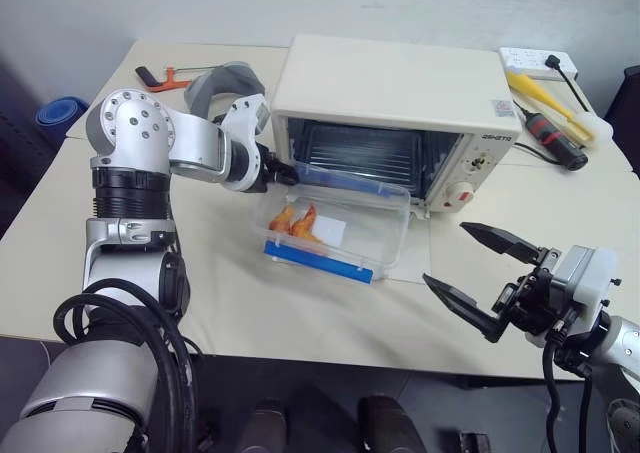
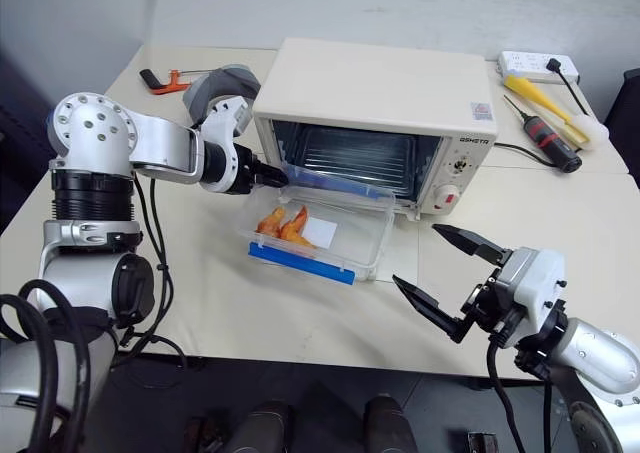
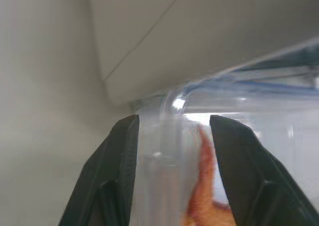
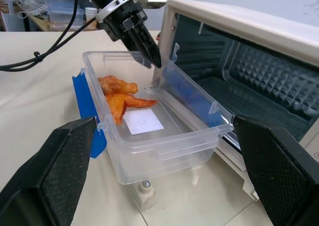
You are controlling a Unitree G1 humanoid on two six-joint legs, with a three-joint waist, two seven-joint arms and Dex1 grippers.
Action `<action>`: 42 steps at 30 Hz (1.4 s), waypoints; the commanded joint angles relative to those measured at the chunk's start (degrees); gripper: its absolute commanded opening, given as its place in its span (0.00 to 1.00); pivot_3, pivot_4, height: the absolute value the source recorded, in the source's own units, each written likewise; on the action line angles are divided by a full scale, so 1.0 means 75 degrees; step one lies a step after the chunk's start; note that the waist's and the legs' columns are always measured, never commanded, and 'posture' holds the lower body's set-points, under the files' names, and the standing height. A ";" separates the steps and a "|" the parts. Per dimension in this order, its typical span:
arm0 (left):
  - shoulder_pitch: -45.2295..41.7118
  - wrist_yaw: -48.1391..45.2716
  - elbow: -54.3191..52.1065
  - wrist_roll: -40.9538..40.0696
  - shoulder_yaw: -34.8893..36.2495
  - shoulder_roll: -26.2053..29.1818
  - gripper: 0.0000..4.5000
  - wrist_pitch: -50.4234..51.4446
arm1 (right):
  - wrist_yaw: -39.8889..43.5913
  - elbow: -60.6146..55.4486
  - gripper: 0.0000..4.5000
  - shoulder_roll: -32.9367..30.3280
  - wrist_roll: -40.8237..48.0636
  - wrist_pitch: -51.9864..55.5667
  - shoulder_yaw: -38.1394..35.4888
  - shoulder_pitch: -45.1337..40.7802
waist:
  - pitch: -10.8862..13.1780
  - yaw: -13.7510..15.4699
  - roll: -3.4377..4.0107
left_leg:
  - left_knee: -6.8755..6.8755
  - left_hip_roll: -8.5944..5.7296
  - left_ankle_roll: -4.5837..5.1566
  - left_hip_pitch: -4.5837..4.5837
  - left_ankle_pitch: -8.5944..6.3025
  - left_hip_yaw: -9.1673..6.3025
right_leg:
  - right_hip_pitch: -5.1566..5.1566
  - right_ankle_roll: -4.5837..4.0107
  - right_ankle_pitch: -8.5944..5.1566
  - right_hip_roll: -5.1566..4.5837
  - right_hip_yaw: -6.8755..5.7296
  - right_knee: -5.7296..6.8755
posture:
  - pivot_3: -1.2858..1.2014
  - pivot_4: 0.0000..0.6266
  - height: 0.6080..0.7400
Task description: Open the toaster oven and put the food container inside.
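Observation:
Next, I move back and push the blue clip side [image 1: 318,260] in with both grippers closed, since my left gripper straddles the container's back corner [image 1: 299,174] at the oven's opening.
The cream-white toaster oven [image 1: 390,88] stands at the back of the table with its door folded down and the wire rack [image 1: 365,153] showing. On the lowered door, just in front of the opening, rests the clear food container [image 1: 340,228], with a blue clip along its near side and orange food pieces [image 1: 297,221] inside. My left gripper [image 1: 285,173] is at the container's back left corner. In the left wrist view its fingers [image 3: 117,171] stand apart on either side of the corner wall. My right gripper [image 1: 447,254] hovers open near the table's front right, facing the container.
A power strip [image 1: 535,61], a yellow tool [image 1: 545,98] and a black-and-red tool [image 1: 555,141] lie at the back right of the oven. A red-handled tool [image 1: 165,76] and a grey object [image 1: 222,81] lie at the back left. The table's front edge [image 1: 330,358] runs below the container.

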 commanded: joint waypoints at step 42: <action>0.4874 -0.7590 -0.2664 0.4505 -0.2062 0.0101 0.00 -0.9214 | -0.1052 0.3545 0.00 0.1070 -0.2754 0.1125 0.3294 -0.4731 | -0.0002 -0.0243 0.0004 | -0.0003 0.0010 0.0009 0.0011 -0.0005 -0.0025 | -0.0008 -0.0002 0.0001 0.0011 -0.0009 0.0003 | 0.52 0.24 1.00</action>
